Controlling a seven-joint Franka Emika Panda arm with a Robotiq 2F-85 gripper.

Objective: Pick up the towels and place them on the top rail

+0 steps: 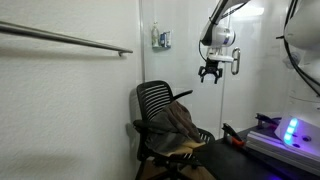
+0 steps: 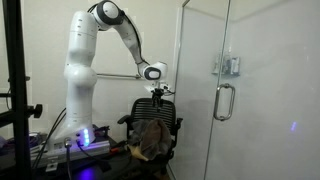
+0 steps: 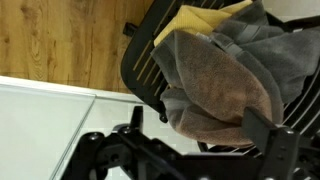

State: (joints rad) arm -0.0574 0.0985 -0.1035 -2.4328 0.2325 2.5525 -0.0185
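Note:
The towel heap is away from my open gripper, which hangs out past the chair's edge [image 3: 150,92]. Next, I move the gripper in over the brown towel [image 3: 214,92] before I lower it to grasp.
Several towels, brown [image 3: 220,85], grey and yellow [image 3: 205,20], lie heaped on a black mesh office chair [image 1: 160,105]. The heap also shows in both exterior views [image 1: 180,125] [image 2: 152,135]. My gripper [image 1: 210,74] [image 2: 158,92] hangs open and empty in the air above the chair, apart from the towels. In the wrist view its fingers [image 3: 190,130] frame the brown towel below. A metal rail [image 1: 70,40] runs along the white wall high up, far from the gripper.
A glass shower door with a handle [image 2: 225,100] stands beside the chair. Blue lights [image 1: 290,130] shine on the robot base [image 2: 80,135]. A small fixture [image 1: 161,39] hangs on the wall. Wood floor [image 3: 60,35] lies beneath.

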